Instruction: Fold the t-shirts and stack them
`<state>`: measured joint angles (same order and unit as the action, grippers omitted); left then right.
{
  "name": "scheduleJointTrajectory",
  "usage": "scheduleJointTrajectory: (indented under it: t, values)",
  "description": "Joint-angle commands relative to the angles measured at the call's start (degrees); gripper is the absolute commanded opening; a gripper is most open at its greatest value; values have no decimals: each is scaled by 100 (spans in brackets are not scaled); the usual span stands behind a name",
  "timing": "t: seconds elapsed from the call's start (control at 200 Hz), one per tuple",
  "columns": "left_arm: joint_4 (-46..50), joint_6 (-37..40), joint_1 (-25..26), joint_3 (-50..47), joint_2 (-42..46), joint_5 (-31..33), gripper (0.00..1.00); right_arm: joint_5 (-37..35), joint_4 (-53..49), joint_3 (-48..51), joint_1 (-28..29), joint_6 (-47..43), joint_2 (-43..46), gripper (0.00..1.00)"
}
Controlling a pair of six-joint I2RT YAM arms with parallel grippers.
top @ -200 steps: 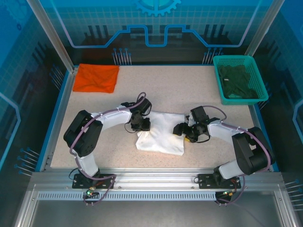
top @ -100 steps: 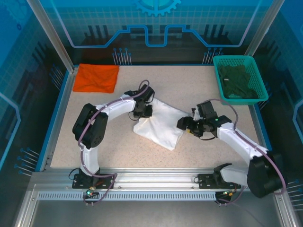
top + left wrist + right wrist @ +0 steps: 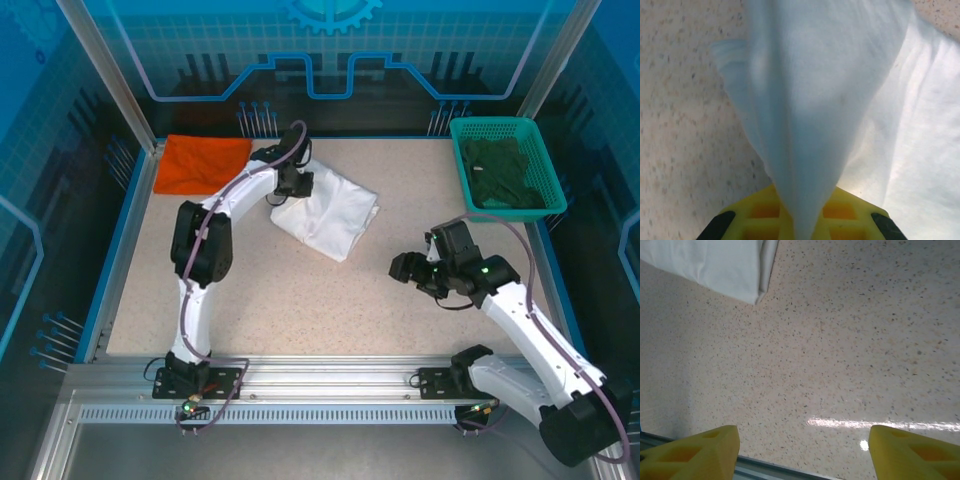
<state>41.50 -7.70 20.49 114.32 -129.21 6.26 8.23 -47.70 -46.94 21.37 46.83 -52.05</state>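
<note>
The white t-shirt's edge nearest the orange t-shirt is held in my left gripper's fingers, so I should keep pulling the white t-shirt until it covers the flat orange t-shirt.
A folded white t-shirt lies on the table's far middle, just right of a folded orange t-shirt in the far left corner. My left gripper is shut on the white t-shirt's left edge; in the left wrist view the cloth runs out from between my yellow fingers and drapes over the table. My right gripper hangs open over bare table at the right, well clear of the white shirt. Its yellow fingertips stand far apart with nothing between them, and the white shirt's corner shows at top left.
A green basket holding dark green cloth stands at the far right corner. Blue frame rails border the speckled table.
My left gripper has dragged the white t-shirt from the table's middle toward the far left, close to the orange one. My right gripper has let go of it and drawn back to the right.
</note>
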Motion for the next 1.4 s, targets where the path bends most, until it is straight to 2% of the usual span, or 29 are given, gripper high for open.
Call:
scheduleJointTrajectory:
  t: [0.0, 0.175, 0.27, 0.865, 1.396]
  values:
    - [624, 591, -227, 825, -507, 170, 0, -281, -851, -286, 68, -166, 273, 70]
    - [1246, 723, -524, 2184, -1151, 167, 0, -460, -1342, -580, 70, -261, 398, 70]
    - [1464, 863, -571, 2591, -1273, 324, 0, -471, -1421, -668, 72, -281, 358, 70]
    - [1499, 1774, -1064, 3320, -1103, 1120, 0, -593, -1329, -909, 357, -105, -229, 70]
    - [1360, 2079, -1746, 3535, -480, 1016, 0, -726, -1413, -1061, 620, -60, -472, 70]
